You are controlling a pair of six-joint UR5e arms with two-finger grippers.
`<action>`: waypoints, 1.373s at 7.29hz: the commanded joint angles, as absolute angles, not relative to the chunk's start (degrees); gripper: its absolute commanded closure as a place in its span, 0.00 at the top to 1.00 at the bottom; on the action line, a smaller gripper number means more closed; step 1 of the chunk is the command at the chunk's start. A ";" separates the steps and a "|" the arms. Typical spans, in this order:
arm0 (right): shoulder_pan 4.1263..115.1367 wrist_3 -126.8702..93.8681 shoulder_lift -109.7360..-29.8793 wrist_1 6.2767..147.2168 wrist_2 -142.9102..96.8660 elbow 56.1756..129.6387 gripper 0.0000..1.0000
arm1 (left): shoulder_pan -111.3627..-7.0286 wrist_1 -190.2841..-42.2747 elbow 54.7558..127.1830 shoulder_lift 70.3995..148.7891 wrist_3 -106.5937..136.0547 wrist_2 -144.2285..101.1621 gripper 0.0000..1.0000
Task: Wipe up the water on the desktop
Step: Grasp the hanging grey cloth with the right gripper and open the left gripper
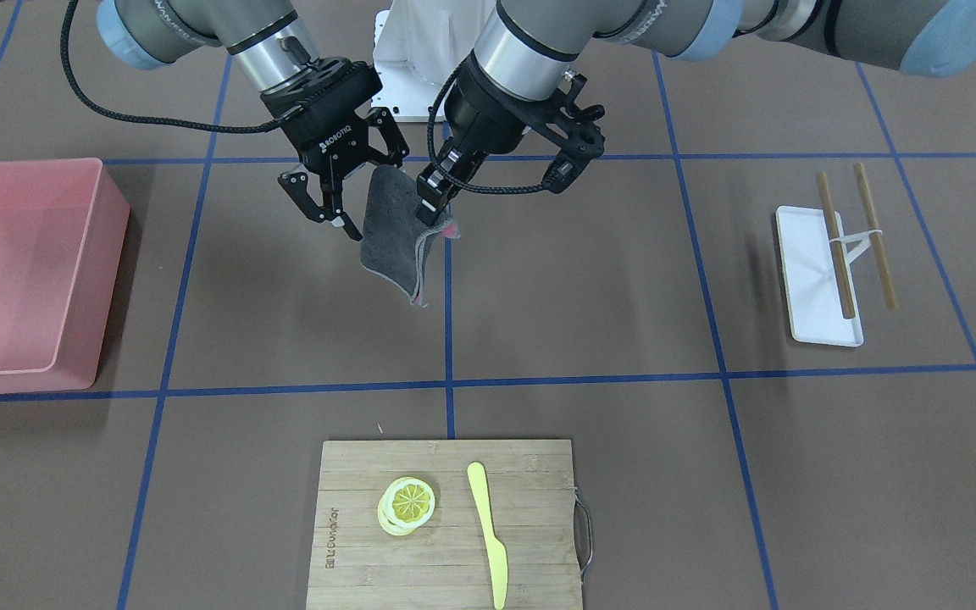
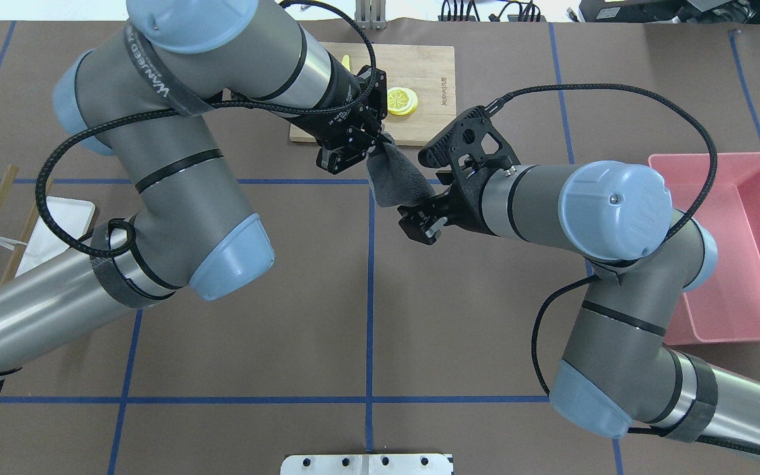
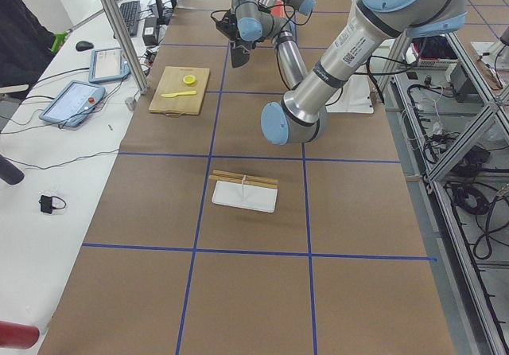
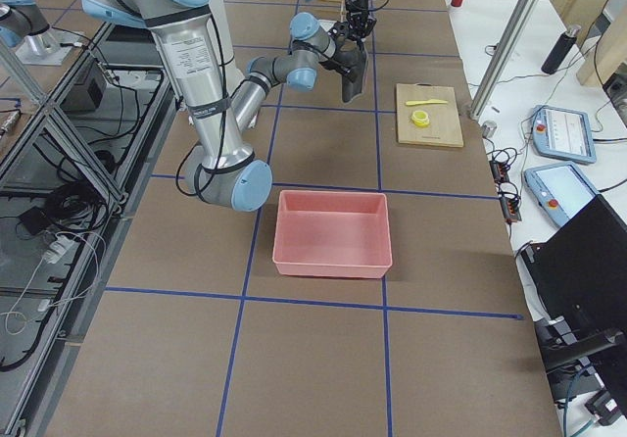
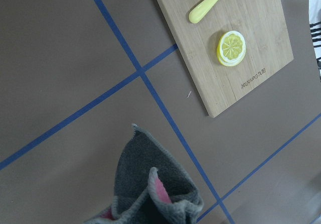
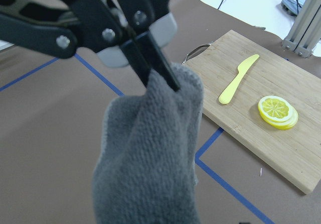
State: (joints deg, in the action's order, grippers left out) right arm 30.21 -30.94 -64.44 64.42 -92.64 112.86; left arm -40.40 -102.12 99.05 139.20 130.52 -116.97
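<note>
I expect the grey cloth point(image 1: 389, 225) to stay folded and droop from my right gripper when I carry it, because the layered edges point(image 1: 419, 268) hang limp together.
A grey cloth with pink backing point(image 1: 395, 241) hangs folded above the brown desktop point(image 1: 581, 296) near the middle blue tape line. My left gripper point(image 1: 433, 207) is shut on the cloth's top edge and holds it clear of the surface. The right wrist view shows the left gripper's fingers point(image 6: 155, 71) pinching the cloth point(image 6: 150, 153). My right gripper point(image 1: 325, 212) is open and empty, right beside the cloth. From overhead the cloth point(image 2: 396, 181) hangs between the left gripper point(image 2: 375, 142) and the right gripper point(image 2: 423, 224). I see no water on the desktop.
A pink bin point(image 1: 22, 271) stands on my right side. A bamboo cutting board point(image 1: 530, 474) with lemon slices point(image 1: 407, 504) and a yellow knife point(image 1: 488, 529) lies at the far edge. A white stand point(image 1: 810, 280) with two raised wooden bars is on my left side.
</note>
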 commanded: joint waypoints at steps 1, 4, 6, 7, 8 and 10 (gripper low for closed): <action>30.15 -32.52 -64.42 64.42 -92.81 112.94 0.10 | -40.34 -102.39 98.01 139.13 129.99 -116.89 0.00; 30.23 -32.61 -64.42 64.51 -92.90 113.03 0.00 | -40.34 -102.57 97.56 139.13 129.73 -116.89 0.00; 30.23 -32.96 -64.42 64.51 -92.90 113.03 0.00 | -40.34 -102.74 97.82 138.69 122.50 -116.37 0.99; 30.23 -33.92 -64.42 64.51 -92.90 113.03 0.00 | -40.34 -102.57 98.17 138.26 120.43 -116.11 0.98; 30.23 -37.06 -64.42 64.69 -92.81 112.85 0.00 | -40.43 -102.48 99.83 136.77 120.06 -116.10 0.98; 30.67 -37.97 -65.21 65.91 -93.25 112.94 0.00 | -42.26 -102.22 106.23 130.82 119.19 -116.28 0.98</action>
